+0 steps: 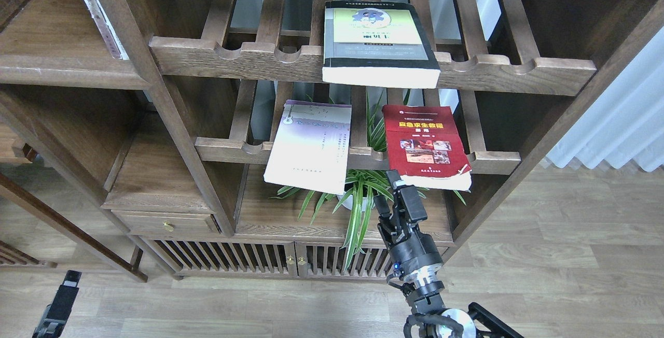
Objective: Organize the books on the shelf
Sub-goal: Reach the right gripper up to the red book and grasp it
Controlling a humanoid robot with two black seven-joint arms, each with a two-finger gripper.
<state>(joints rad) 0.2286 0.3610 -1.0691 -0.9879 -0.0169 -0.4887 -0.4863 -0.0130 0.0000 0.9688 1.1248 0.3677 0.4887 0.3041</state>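
Note:
The overhanging lavender-white book will be pushed crooked when I pull the red book out sideways, because there is only a narrow gap between the books.
The red book lies flat on the right of the lower slatted rack, its front edge overhanging. The lavender-white book lies to its left on the same rack. The thick yellow-green book lies on the upper slatted rack. The solid dark-brown shelf is at the upper left. My right gripper is open, its upper fingertip just below the red book's front left corner and touching nothing that I can see. My left gripper is low at the bottom left, seen small.
A thin book with a worn whitish spine leans against the upright post by the solid shelf. A potted spider plant stands on the lower board right behind my right gripper. A drawer and slatted cabinet doors are below.

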